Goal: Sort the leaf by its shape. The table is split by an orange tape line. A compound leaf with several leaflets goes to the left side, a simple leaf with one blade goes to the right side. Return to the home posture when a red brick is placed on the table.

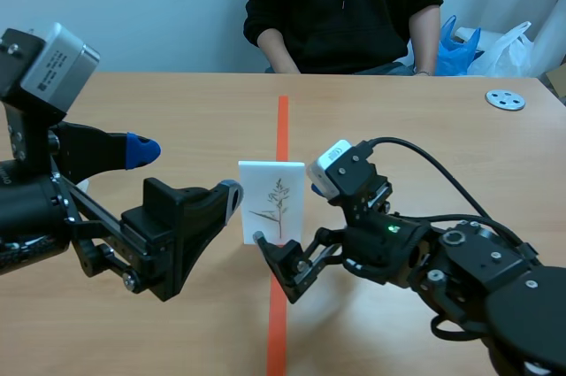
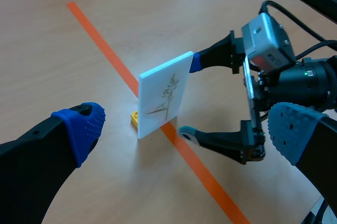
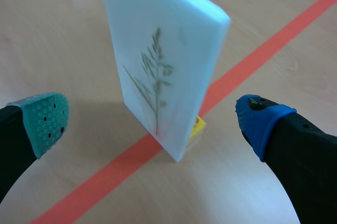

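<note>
The yellow stand is close behind the card's lower edge, so the stand will move along with the card when the robot carries the card away.
A white card stands upright on the orange tape line, held in a small yellow stand. It bears a branching sprig with several small leaflets. My right gripper is open low over the table. Its fingers sit either side of the card without touching it, the teal pad on one side and the blue pad on the other. My left gripper is open and raised on the left, facing the card from a short distance.
A person in a dark top sits across the table. A round metal disc lies at the far right of the table. Blue and white plastic bags sit behind the far right edge.
</note>
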You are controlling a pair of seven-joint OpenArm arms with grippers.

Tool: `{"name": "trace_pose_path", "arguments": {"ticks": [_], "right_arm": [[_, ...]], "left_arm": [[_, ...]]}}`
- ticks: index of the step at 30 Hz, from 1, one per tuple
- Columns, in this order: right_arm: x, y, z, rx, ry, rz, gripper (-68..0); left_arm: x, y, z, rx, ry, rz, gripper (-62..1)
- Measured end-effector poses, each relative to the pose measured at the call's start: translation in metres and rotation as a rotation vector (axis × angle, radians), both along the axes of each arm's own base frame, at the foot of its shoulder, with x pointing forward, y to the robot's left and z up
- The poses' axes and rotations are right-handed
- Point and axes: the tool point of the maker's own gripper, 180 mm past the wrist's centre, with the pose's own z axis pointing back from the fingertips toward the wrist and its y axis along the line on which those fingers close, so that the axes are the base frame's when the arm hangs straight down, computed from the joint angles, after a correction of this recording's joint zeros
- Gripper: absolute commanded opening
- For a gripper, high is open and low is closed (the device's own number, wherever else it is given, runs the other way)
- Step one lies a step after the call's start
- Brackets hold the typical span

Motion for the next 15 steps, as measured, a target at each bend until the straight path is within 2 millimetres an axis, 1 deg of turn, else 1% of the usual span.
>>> {"name": "trace_pose_path", "arguments": {"ticks": [3,6,9,10,15], "right_arm": [[0.006,0.014,-0.002,-0.008,-0.012,-0.001,0.4],[0.011,0.020,-0.004,-0.014,-0.016,-0.010,0.4],[0.012,0.023,-0.006,-0.019,-0.011,-0.009,-10.3],[0.012,0.023,-0.007,-0.020,-0.010,-0.012,-12.9],[0.014,0.027,-0.006,-0.014,-0.013,-0.025,-20.4]], "left_arm": [[0.000,0.000,0.000,0.000,0.000,0.000,1.4],[0.000,0.000,0.000,0.000,0.000,0.000,1.4],[0.000,0.000,0.000,0.001,0.001,0.000,1.4],[0.000,0.000,0.000,0.001,0.001,0.000,1.4],[0.000,0.000,0.000,0.001,0.001,0.000,1.4]]}}
